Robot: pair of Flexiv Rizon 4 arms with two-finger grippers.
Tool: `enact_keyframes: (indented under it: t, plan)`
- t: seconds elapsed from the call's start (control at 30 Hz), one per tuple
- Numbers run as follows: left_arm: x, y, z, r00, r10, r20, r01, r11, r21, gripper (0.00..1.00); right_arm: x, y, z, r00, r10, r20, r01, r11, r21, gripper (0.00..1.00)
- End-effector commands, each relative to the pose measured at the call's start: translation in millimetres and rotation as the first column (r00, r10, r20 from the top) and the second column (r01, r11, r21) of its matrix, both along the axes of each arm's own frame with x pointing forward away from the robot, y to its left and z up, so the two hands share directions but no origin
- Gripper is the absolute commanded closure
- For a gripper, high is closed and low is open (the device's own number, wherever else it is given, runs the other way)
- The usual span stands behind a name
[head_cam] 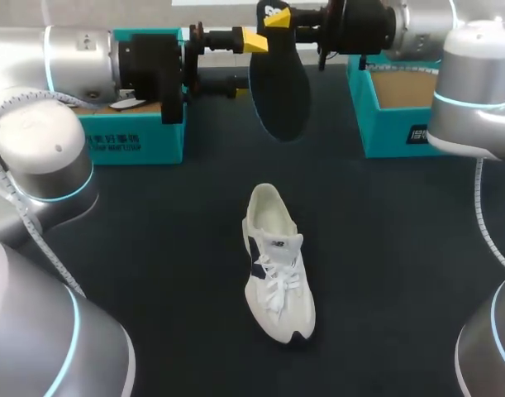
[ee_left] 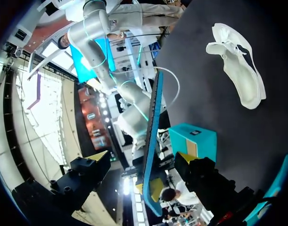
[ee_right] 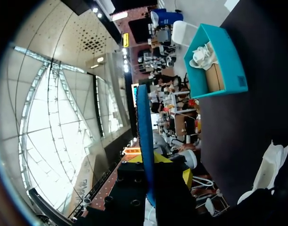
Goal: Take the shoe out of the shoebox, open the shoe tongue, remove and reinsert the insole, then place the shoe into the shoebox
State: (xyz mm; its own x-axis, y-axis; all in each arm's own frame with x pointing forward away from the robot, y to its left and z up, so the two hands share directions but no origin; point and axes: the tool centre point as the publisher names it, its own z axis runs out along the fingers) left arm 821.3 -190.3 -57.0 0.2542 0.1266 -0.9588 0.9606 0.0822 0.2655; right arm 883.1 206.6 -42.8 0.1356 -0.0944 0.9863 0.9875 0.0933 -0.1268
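Note:
I expect the black insole [head_cam: 282, 98] to hold its shape and stay upright when my left gripper takes it from my right gripper, because the thick blue edge [ee_left: 153, 129] runs almost straight.
The dark insole [head_cam: 278, 91] hangs above the table's far middle with its heel end up. My right gripper [head_cam: 274, 16] comes in from the right and is shut on that top end. In the right wrist view the insole's blue edge [ee_right: 144, 127] runs up between the pinching right gripper [ee_right: 168, 165]. My left gripper [head_cam: 247, 61] reaches in from the left, open. Its fingers stand wide on either side of the insole [ee_left: 151, 141] without touching it, as the left gripper [ee_left: 143, 157] shows in its wrist view. The white shoe [head_cam: 277, 265] lies on the dark table, toe toward me.
A teal shoebox [head_cam: 132, 136] with a white shoe inside stands at the back left under my left arm. A second teal shoebox [head_cam: 401, 107] stands at the back right. Dark tabletop surrounds the shoe.

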Motion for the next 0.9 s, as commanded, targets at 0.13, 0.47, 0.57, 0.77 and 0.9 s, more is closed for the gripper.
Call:
enact_keyframes:
  t: [0.13,0.47,0.57,0.77,0.9]
  plan:
    - [7.7,-7.1,-5.0,1.0,-0.015,0.0,0.015,1.0,0.005,0.52,2.6,11.5,-3.9,1.0,0.013,-0.003,-0.013,1.0,0.0,1.0]
    - [12.5,-10.1,-13.0,1.0,-0.019,-0.016,0.019,1.0,-0.002,0.8,-1.0,15.8,-7.1,1.0,0.02,-0.008,-0.02,1.0,-0.004,1.0]
    - [14.8,-10.5,-15.3,1.0,-0.019,-0.02,0.019,1.0,-0.007,0.84,-4.9,17.2,-8.4,1.0,0.026,-0.012,-0.026,1.0,-0.003,1.0]
    - [15.9,-11.3,-17.3,0.999,-0.024,-0.027,0.023,1.0,-0.011,1.0,-8.1,15.5,-9.8,0.999,0.026,-0.02,-0.026,1.0,0.016,0.98]
    - [12.2,-9.4,-18.0,0.999,-0.027,-0.034,0.027,1.0,-0.008,1.0,-5.2,4.3,-6.8,1.0,-0.012,0.016,0.011,0.999,0.034,0.0]
